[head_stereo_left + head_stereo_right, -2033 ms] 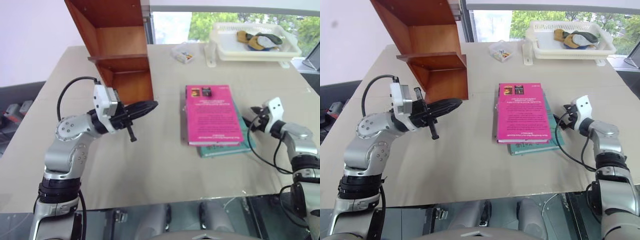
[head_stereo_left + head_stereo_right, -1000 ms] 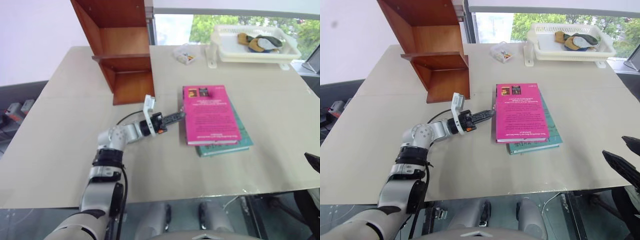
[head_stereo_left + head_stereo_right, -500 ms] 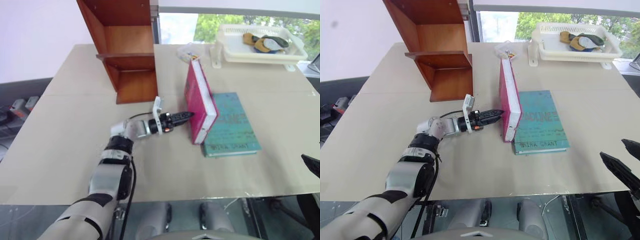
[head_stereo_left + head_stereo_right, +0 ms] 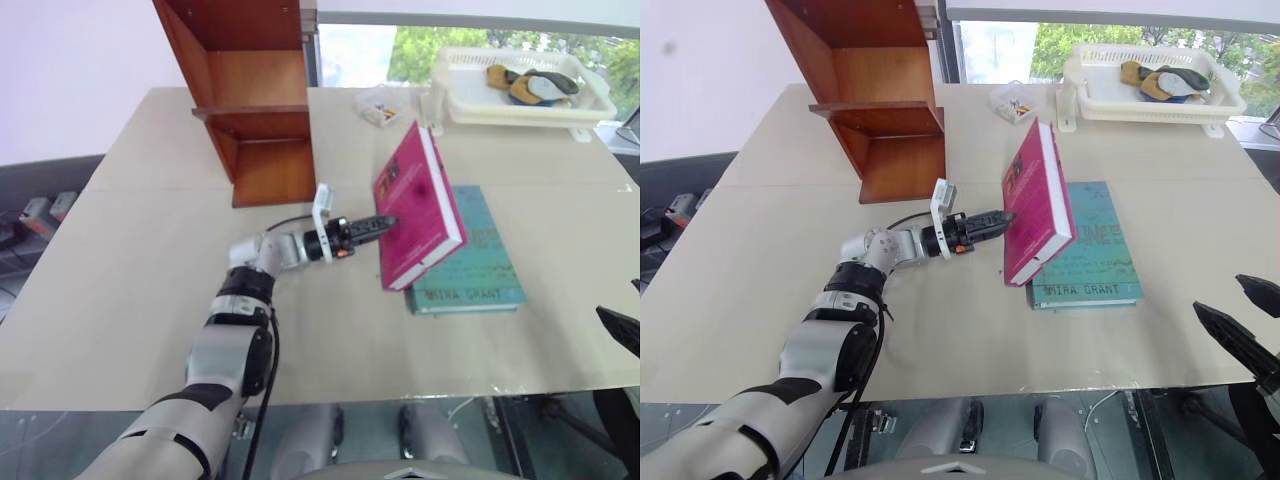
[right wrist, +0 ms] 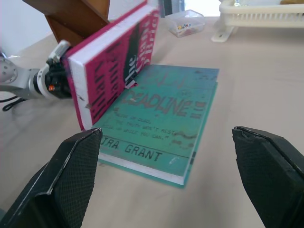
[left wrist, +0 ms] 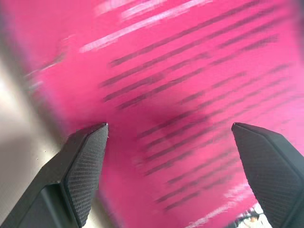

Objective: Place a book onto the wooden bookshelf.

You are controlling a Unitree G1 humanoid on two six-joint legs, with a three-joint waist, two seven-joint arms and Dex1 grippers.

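Note:
White page edges point away from the lower edge of the book. So the pink book will stay closed when I lift it by its spine.
The pink book stands tilted on its long lower edge, leaning to the right over a teal book that lies flat on the table. My left gripper points at the book's pink cover from the left, fingertips right at the cover. In the left wrist view its fingers stand wide open, with the cover spread across the space between them. The wooden bookshelf stands at the far left of the table. My right gripper hangs open off the table's near right corner, holding nothing.
A white basket with a few items sits at the far right of the table. A small clear box lies between it and the bookshelf. The table has bare room on its left and near parts.
The book has gone from lying flat on the teal book to raised on its edge, and now leans to the right. My left gripper has moved slightly right along with it.

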